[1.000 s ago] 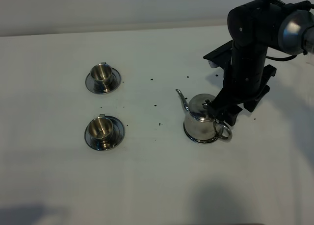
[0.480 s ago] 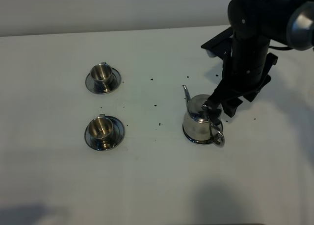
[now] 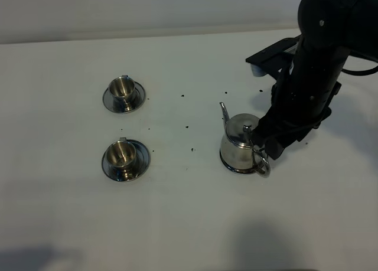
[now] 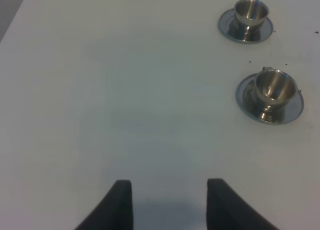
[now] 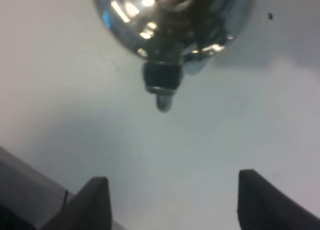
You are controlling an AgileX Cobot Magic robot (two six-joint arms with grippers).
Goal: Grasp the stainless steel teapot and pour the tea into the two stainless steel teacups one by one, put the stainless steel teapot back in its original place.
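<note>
My gripper will lift the stainless steel teapot, and I should expect a separate saucer to stay behind, because the dark rim that shows under the teapot is the edge of a saucer it only stands on.
The stainless steel teapot stands upright right of centre, spout toward the far side and loop handle toward the front right. My right gripper hovers just beside the handle, open, with nothing between its fingers. In the right wrist view the teapot and its handle lie ahead of the gripper. Two stainless steel teacups on saucers sit at the left, one farther and one nearer. The left gripper is open over bare table, well short of the cups.
Small dark specks are scattered on the white table between the cups and the teapot. The black right arm rises behind the teapot at the right. The table's far edge meets a pale wall.
The teapot has turned a little, spout swinging toward the far side and handle toward the front. The right arm has risen, its gripper still open beside the handle.
</note>
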